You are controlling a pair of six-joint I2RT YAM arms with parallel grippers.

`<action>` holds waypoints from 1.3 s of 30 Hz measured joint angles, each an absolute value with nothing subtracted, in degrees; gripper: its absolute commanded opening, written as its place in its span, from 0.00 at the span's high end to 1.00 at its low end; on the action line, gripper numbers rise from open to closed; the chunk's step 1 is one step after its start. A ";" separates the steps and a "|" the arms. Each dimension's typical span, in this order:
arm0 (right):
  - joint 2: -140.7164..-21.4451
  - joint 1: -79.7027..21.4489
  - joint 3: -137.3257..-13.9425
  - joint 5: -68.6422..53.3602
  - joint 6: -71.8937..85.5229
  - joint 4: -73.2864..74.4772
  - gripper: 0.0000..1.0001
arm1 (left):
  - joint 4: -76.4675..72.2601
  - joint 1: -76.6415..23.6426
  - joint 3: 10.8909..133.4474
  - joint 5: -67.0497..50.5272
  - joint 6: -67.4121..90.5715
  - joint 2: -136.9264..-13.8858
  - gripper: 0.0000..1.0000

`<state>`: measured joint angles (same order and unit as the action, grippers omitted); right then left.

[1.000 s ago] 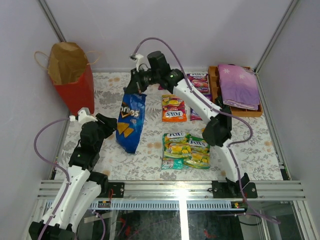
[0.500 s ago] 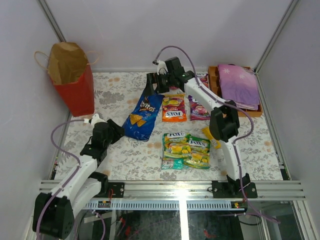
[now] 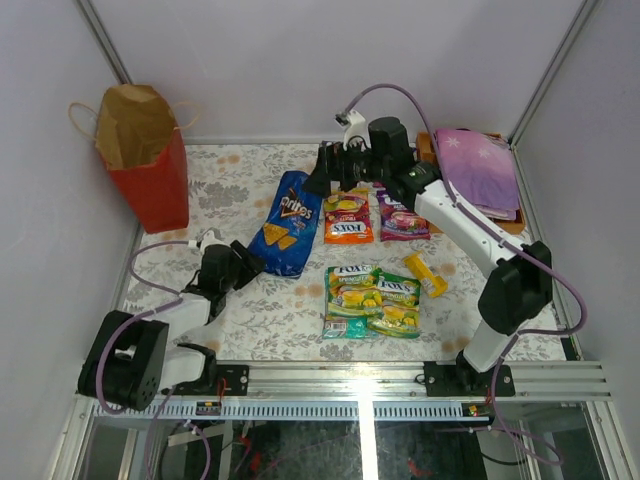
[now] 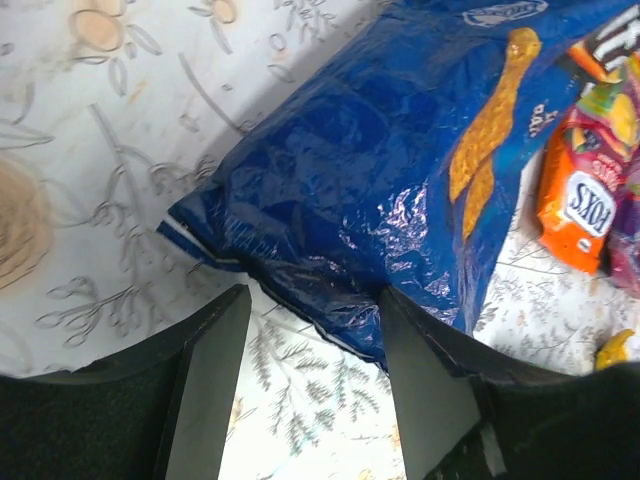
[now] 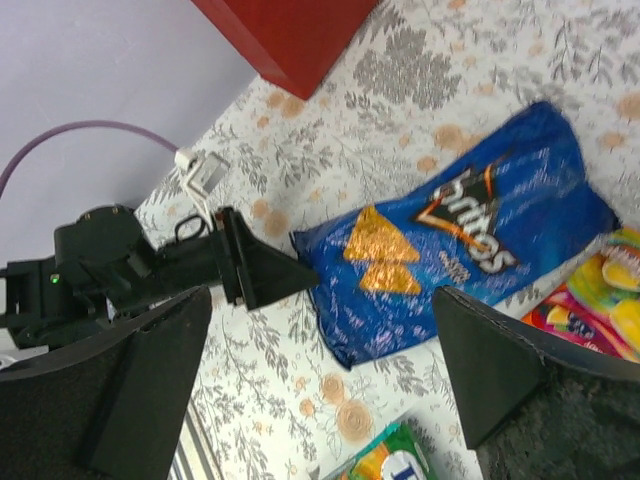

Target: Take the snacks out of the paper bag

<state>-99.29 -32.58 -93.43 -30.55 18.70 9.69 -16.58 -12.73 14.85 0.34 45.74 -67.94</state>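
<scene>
I should use my left gripper to pull the Doritos bag toward the red paper bag and straighten it, because the Doritos bag slants with its far end (image 3: 316, 202) against the orange pouch.
The blue Doritos bag (image 3: 285, 222) (image 5: 470, 230) (image 4: 380, 170) lies flat on the table, free of both grippers. My right gripper (image 3: 333, 172) (image 5: 322, 295) hovers above its far end, open and empty. My left gripper (image 3: 245, 262) (image 4: 312, 295) is low at the bag's near corner, open, with the bag's near edge between its fingertips (image 4: 205, 385). An orange pouch (image 3: 347, 218), a purple pouch (image 3: 400, 215), green-yellow pouches (image 3: 372, 300) and a yellow bar (image 3: 427, 273) lie on the table. The red paper bag (image 3: 145, 150) (image 5: 290, 35) stands upright at the far left, its brown paper inside showing.
A wooden tray (image 3: 428, 165) with a folded purple cloth (image 3: 475, 170) sits at the back right. White walls close in the left, back and right sides. A metal rail (image 3: 340, 378) runs along the near edge.
My right gripper opened and let go of the Doritos bag, which dropped flat onto the table, then moved right. My left arm sank lower, toward the bag's near corner.
</scene>
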 measured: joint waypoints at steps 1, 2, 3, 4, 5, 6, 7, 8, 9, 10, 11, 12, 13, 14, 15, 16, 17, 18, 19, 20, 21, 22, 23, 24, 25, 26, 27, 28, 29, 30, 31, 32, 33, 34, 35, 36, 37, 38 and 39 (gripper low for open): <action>-98.45 -32.58 -91.61 -30.50 18.94 9.34 0.01 | -18.94 -12.78 14.87 -0.16 46.44 -69.54 0.46; -97.69 -32.58 -89.91 -30.41 19.14 8.93 0.01 | -20.60 -12.80 14.90 -0.56 46.78 -70.70 0.47; -97.06 -32.58 -88.33 -30.35 19.31 8.69 0.01 | -22.52 -12.82 14.98 -1.06 47.31 -72.16 0.49; -96.51 -32.58 -87.15 -30.22 19.42 8.56 0.01 | -24.49 -12.84 15.16 -1.54 47.81 -73.73 0.55; -95.90 -32.58 -85.95 -29.91 19.53 8.25 0.01 | -26.44 -12.88 15.42 -2.07 48.27 -75.44 0.63; -95.24 -32.58 -84.95 -29.67 19.62 8.19 0.00 | -28.18 -12.97 15.75 -2.57 48.80 -77.19 0.73; -94.48 -32.58 -83.96 -29.45 19.73 8.10 0.01 | -29.85 -13.13 15.99 -2.94 49.30 -78.96 0.81; -93.82 -32.58 -83.33 -29.39 19.77 8.08 0.01 | -31.20 -13.19 16.08 -3.46 49.84 -80.38 0.86; -92.99 -32.58 -82.65 -29.32 19.88 7.84 0.01 | -32.77 -13.30 16.08 -3.92 50.30 -81.78 0.96; -92.14 -32.58 -82.02 -29.23 19.92 7.64 0.00 | -34.15 -13.37 16.14 -4.23 50.72 -82.67 1.00; -91.15 -32.58 -81.34 -29.10 19.94 7.27 0.01 | -34.85 -13.47 16.19 -4.38 51.07 -83.02 1.00; -90.32 -32.58 -80.86 -28.97 19.94 6.92 0.01 | -35.11 -13.52 16.19 -4.49 51.40 -83.02 1.00; -89.54 -32.58 -80.42 -28.88 19.94 6.70 0.01 | -35.00 -13.52 16.19 -4.47 51.44 -82.74 1.00; -88.90 -32.58 -80.03 -28.77 19.94 6.50 0.01 | -34.30 -13.54 16.21 -4.34 51.42 -82.08 1.00; -88.20 -32.58 -79.53 -28.42 19.97 6.26 0.00 | -33.08 -13.58 16.27 -3.99 51.37 -80.93 1.00; -87.57 -32.58 -78.96 -28.21 19.99 5.89 0.01 | -30.72 -13.67 16.51 -3.40 51.27 -78.67 1.00; -86.98 -32.58 -78.30 -28.01 20.10 5.41 0.01 | -28.58 -13.76 16.91 -2.79 51.11 -76.58 1.00; -86.54 -32.58 -77.78 -27.97 20.14 5.26 0.00 | -25.71 -13.80 17.67 -2.02 50.85 -73.58 1.00; -86.04 -32.58 -77.10 -27.92 20.21 5.06 0.01 | -22.79 -13.85 18.79 -1.23 50.52 -70.37 1.00; -85.67 -32.58 -76.53 -27.92 20.38 4.86 0.00 | -20.27 -13.85 19.97 -0.56 50.24 -67.55 1.00; -85.36 -32.58 -76.05 -27.92 20.43 4.75 0.00 | -16.43 -13.93 22.00 0.62 49.80 -63.26 1.00; -85.12 -32.58 -75.66 -27.90 20.56 4.69 0.01 | -14.04 -14.04 23.31 1.48 49.50 -60.18 1.00; -84.97 -32.58 -75.37 -27.88 20.60 4.58 0.00 | -11.53 -14.17 25.06 2.79 48.99 -56.23 1.00; -84.75 -32.58 -74.96 -27.88 20.67 4.29 0.01 | -9.96 -14.22 26.20 4.05 48.66 -53.19 1.00; -84.60 -32.58 -74.65 -27.90 20.84 4.03 0.00 | -8.86 -14.22 26.83 5.61 48.16 -50.33 1.00; -84.47 -32.58 -74.32 -27.90 20.99 3.77 0.01 | -8.29 -14.22 26.94 6.66 47.86 -49.04 1.00; -84.47 -32.58 -74.08 -27.90 21.08 3.49 0.00 | -8.03 -14.22 26.74 7.60 47.68 -48.14 1.00; -84.47 -32.58 -73.80 -27.94 21.26 3.22 0.00 | -7.90 -14.22 26.24 8.49 47.64 -48.01 1.00; -84.47 -32.58 -73.52 -27.94 21.47 3.03 0.01 | -7.77 -14.20 25.39 8.95 47.62 -48.82 1.00; -84.47 -32.58 -73.25 -27.97 21.54 2.92 0.00 | -7.57 -14.22 24.40 8.99 47.64 -49.65 0.96; -84.47 -32.58 -73.01 -27.97 21.65 2.81 0.01 | -7.55 -14.22 22.52 8.80 47.68 -51.16 0.86; -84.47 -32.58 -72.77 -27.97 21.69 2.74 0.00 | -7.05 -14.22 21.04 8.69 47.72 -52.14 0.74; -84.47 -32.58 -72.58 -27.94 21.69 2.72 0.01 | -6.13 -14.22 19.18 8.19 47.72 -52.62 0.61; -84.38 -32.58 -72.34 -27.90 21.69 2.70 0.01 | -4.95 -14.26 17.58 7.84 47.72 -52.29 0.38; -84.27 -32.58 -72.07 -27.90 21.69 2.68 0.01 | -3.20 -14.28 16.60 7.51 47.55 -51.44 0.15; -84.14 -32.58 -71.83 -27.88 21.67 2.70 0.01 | -1.58 -14.26 16.25 7.29 47.20 -50.37 0.02; -83.96 -32.58 -71.59 -27.86 21.69 2.70 0.01 | 0.25 -14.28 16.27 6.66 47.20 -48.51 0.00; -83.70 -32.58 -71.37 -27.83 21.69 2.70 0.00 | 1.93 -14.26 16.49 6.11 47.03 -46.06 0.00; -83.44 -32.58 -71.20 -27.86 21.69 2.66 0.01 | 4.27 -14.26 17.30 5.19 46.72 -43.46 0.00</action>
<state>-83.44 -32.58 -71.20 -27.86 21.69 2.66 4.27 -14.26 17.30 5.19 46.72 -43.46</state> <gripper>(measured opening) 0.993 0.974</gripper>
